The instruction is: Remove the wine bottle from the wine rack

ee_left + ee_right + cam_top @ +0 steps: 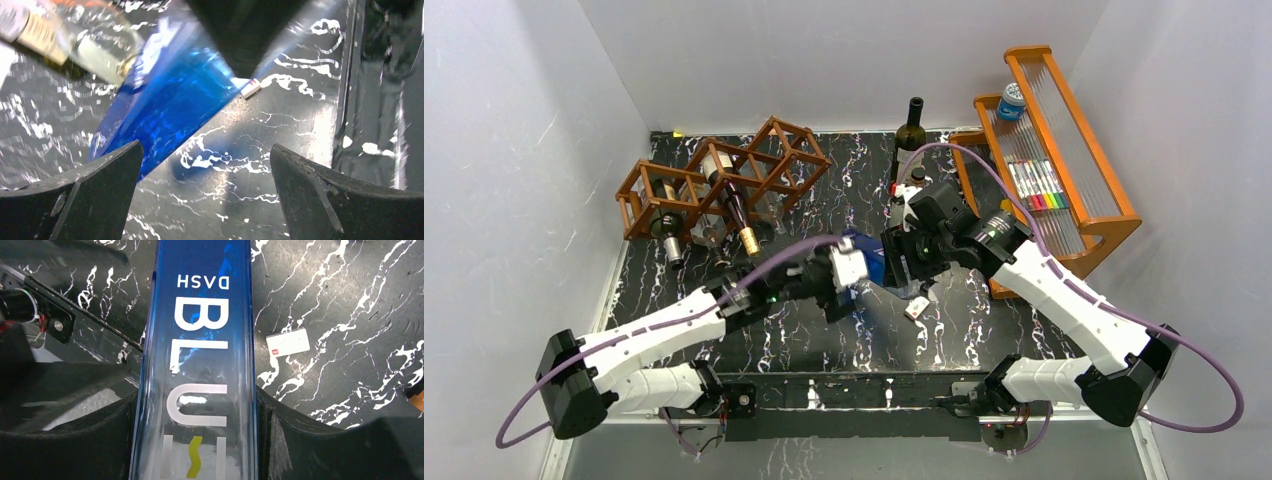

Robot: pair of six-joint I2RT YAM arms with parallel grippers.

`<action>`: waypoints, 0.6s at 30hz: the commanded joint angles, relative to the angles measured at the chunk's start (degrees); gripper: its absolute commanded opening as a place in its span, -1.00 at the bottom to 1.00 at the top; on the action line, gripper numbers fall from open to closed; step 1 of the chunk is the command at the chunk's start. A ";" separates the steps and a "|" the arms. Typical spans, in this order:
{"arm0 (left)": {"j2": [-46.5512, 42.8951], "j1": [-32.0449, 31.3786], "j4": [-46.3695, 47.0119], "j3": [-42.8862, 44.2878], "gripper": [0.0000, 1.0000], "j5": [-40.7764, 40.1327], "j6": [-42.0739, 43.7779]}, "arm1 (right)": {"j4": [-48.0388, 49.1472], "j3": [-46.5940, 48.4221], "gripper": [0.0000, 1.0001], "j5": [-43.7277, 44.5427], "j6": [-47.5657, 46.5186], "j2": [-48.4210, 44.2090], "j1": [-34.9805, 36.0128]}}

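The blue wine bottle (873,262) sits at a slant across the robot's right gripper, so the left gripper should hold the bottle's loose end while the right gripper takes the bottle again from its neck end.
The wine rack (796,128), a reddish-brown lattice, stands at the back left with two bottles (729,195) lying in its cells. A blue wine bottle (871,262) marked "BLUE DASH" hangs slanted over the middle of the table. My right gripper (902,262) is shut on it. In the right wrist view both fingers (300,440) press the bottle's (200,340) sides. My left gripper (206,170) is open just beside and below the blue bottle (170,105), with only table between its fingers. In the top view the left gripper (849,290) sits under the bottle's left end.
A dark green bottle (912,128) stands upright at the back. An orange shelf (1114,215) with markers and a white-capped blue jar (1012,100) fills the back right. A small white card (916,308) lies on the black marbled table (824,340) near both grippers.
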 commanded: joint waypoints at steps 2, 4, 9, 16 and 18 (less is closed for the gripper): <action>2.52 -6.51 16.41 -5.35 0.97 -7.25 20.40 | 6.45 1.11 -1.00 -1.92 -0.21 -4.17 0.02; 6.42 -7.88 19.85 -4.22 0.96 -6.01 21.92 | 6.35 1.54 -1.00 -2.81 0.24 -3.89 0.04; 10.16 -8.05 30.05 -6.19 0.96 -9.32 20.97 | 6.98 0.71 -1.00 -6.36 0.82 -3.25 0.03; 13.58 -8.06 30.87 -3.82 0.63 -8.97 19.42 | 7.70 -0.27 -1.00 -7.92 1.59 -4.00 0.04; 13.82 -8.04 30.80 -3.67 0.33 -8.86 18.28 | 8.31 -0.46 -1.00 -8.48 1.74 -4.17 0.04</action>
